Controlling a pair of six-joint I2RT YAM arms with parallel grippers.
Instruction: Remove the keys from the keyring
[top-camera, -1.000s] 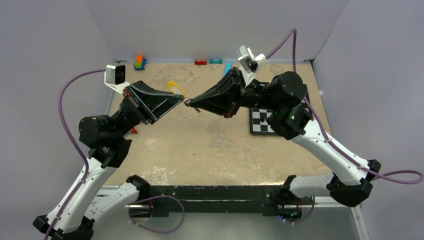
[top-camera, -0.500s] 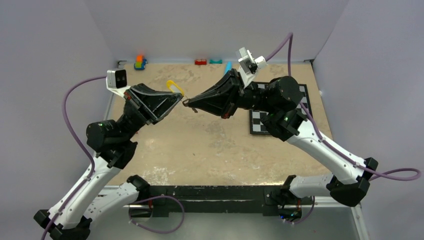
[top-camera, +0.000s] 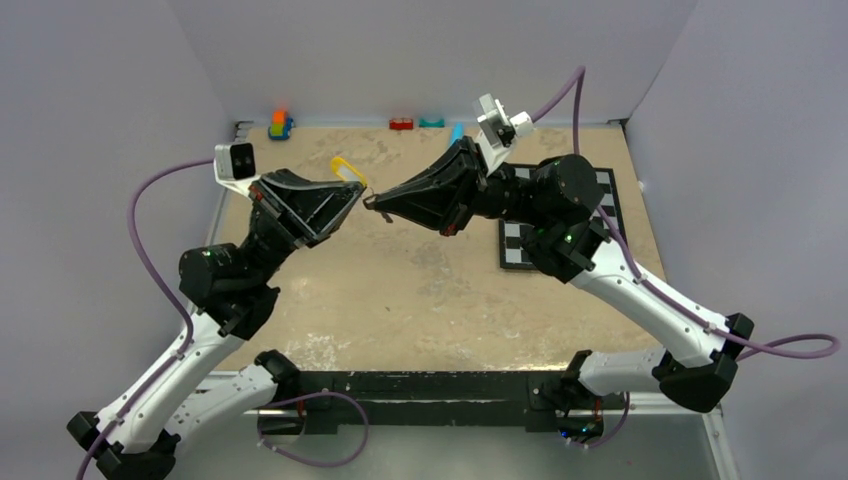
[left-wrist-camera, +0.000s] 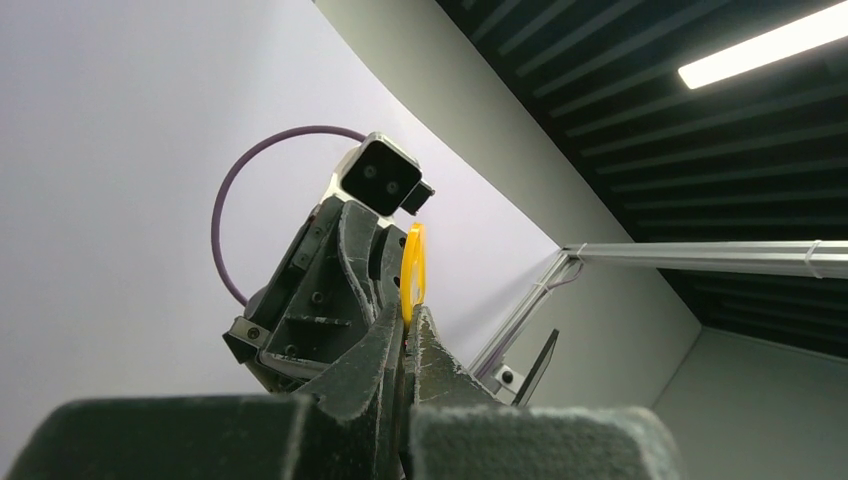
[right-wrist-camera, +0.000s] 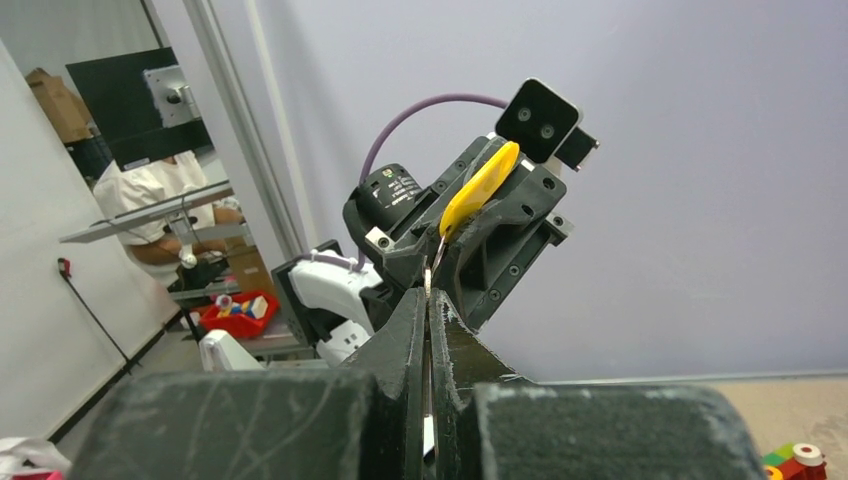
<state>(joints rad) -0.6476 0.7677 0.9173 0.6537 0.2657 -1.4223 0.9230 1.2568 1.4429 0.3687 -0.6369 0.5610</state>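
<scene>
Next, my right gripper opens, moves in and grips the keyring closer to the yellow head, because this gripper's fingers pinch only the far end of the keyring.
Both grippers meet tip to tip above the middle of the table. My left gripper is shut on a yellow plastic key tag, which sticks up out of its fingertips. From the right wrist view the same yellow tag stands tilted before the left gripper's body. A thin silver piece, the keyring, runs from it down into my right gripper, which is shut on it. The key's blade pokes out beside my right gripper's fingertips.
Toy blocks and a light-blue cylinder lie along the back wall. A checkerboard card lies under the right arm. Walls close the table on the left, back and right.
Both arms have drifted slightly, and the yellow key tag has moved a little up and back. Both grippers have stayed shut, tips still together.
</scene>
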